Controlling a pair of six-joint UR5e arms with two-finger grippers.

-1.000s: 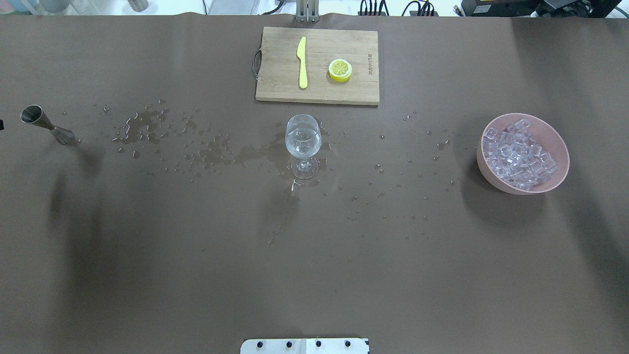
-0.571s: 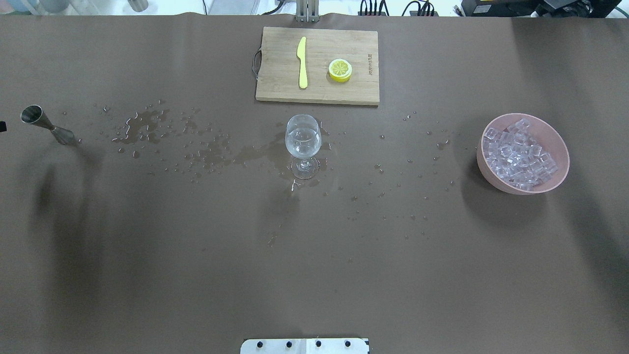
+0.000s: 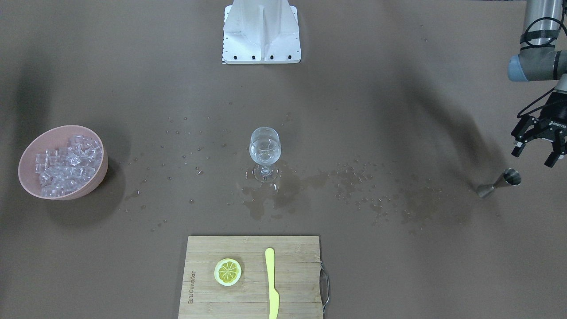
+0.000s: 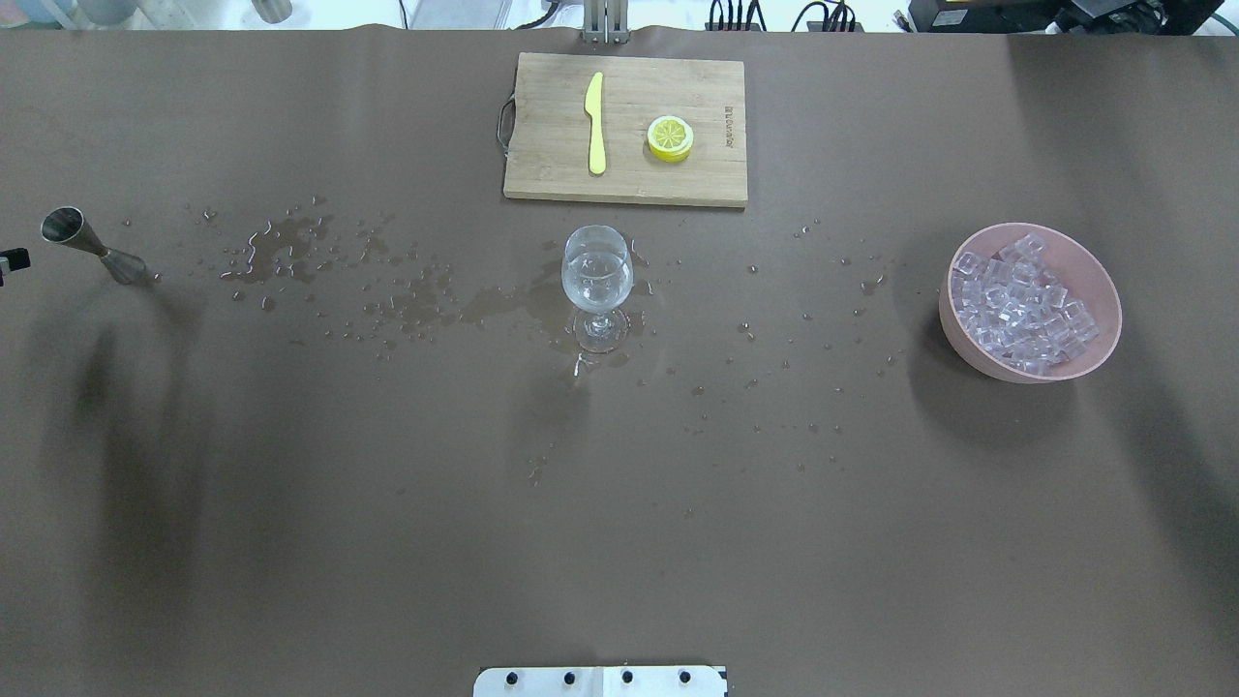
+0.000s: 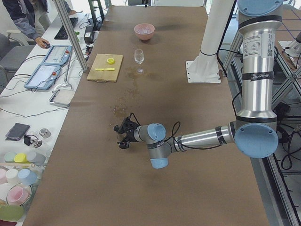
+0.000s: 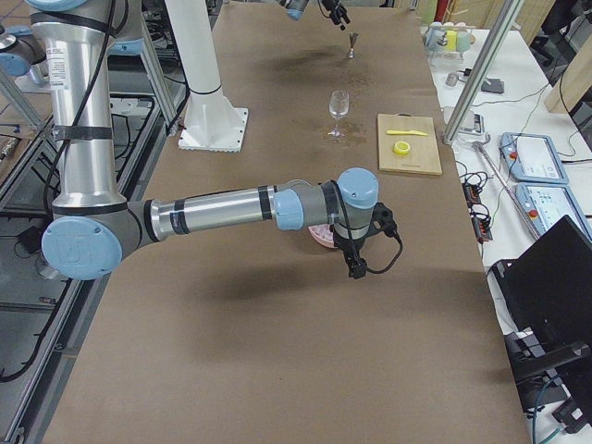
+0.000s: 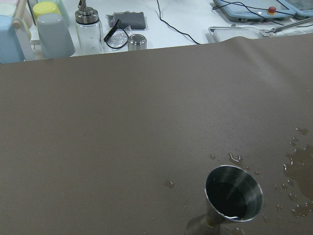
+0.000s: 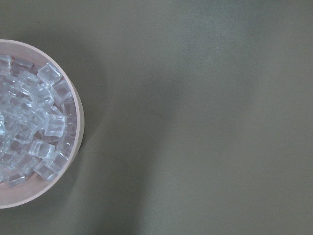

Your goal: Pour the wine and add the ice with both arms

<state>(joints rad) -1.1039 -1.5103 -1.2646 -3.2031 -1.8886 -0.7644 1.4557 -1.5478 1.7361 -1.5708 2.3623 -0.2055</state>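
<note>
I should keep moving toward the steel jigger (image 3: 510, 177), which stands upright and clear before my left gripper's open fingers, until both fingers straddle the jigger's body (image 3: 498, 184), then close.
A wine glass (image 4: 597, 276) stands mid-table with a little clear wine (image 4: 597, 283) in it; it also shows in the front view (image 3: 265, 149). A pink bowl (image 4: 1007, 373) at the right holds many ice cubes (image 4: 1021, 300). The right wrist view shows the bowl's rim (image 8: 79, 122) and the ice (image 8: 34, 127) from above. A steel jigger (image 4: 92, 247) stands at the far left. My left gripper (image 3: 533, 157) hangs open and empty just beside the jigger (image 3: 498, 182), apart from it. My right gripper (image 6: 354, 264) hovers next to the bowl; I cannot tell its state.
A wooden cutting board (image 4: 542, 174) with a yellow knife (image 4: 595, 121) and a lemon slice (image 4: 670, 137) lies behind the glass. Spilled drops and puddles (image 4: 290, 247) spread between the jigger and the glass. The white base block (image 4: 600, 681) sits at the near edge.
The tip of my left gripper has edged a little further into the overhead view at the left edge, near the jigger. The glass, bowl and jigger have not moved.
</note>
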